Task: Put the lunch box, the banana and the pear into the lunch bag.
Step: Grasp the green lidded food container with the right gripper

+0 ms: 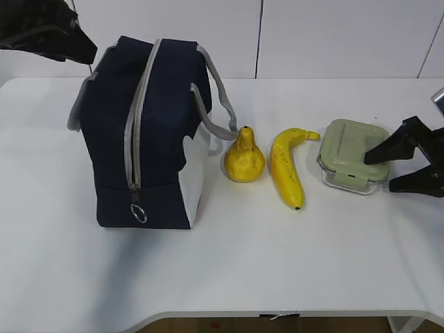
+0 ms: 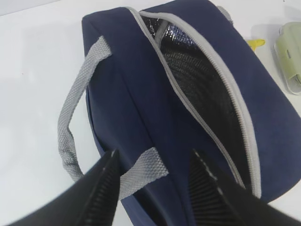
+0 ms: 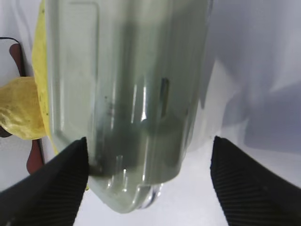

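The green lid's near flap (image 1: 349, 182) is folded down over the clear base. The lunch box (image 1: 352, 155) will therefore stay closed when I pick it up.
The navy lunch bag (image 1: 152, 132) stands at the left with its zipper parted, and dark lining shows inside the lunch bag (image 2: 188, 75). My left gripper (image 2: 154, 157) hovers open above the bag's near end, with a grey handle (image 2: 141, 172) lying between its fingers; from outside, the left gripper (image 1: 83, 48) shows at the top left. The pear (image 1: 244, 158) and banana (image 1: 286, 166) lie right of the bag. The green-lidded lunch box (image 1: 352, 156) sits furthest right. My right gripper (image 1: 378, 172) stands open at its right end. Up close, the right gripper (image 3: 148, 141) straddles the lunch box (image 3: 127, 94).
The ring pull (image 1: 139, 213) hangs low on the bag's front. A second grey handle (image 1: 218, 97) arcs toward the pear. The white table's front edge (image 1: 277, 313) runs along the bottom. The pear (image 3: 19, 113) and banana (image 3: 41, 70) show beyond the box.
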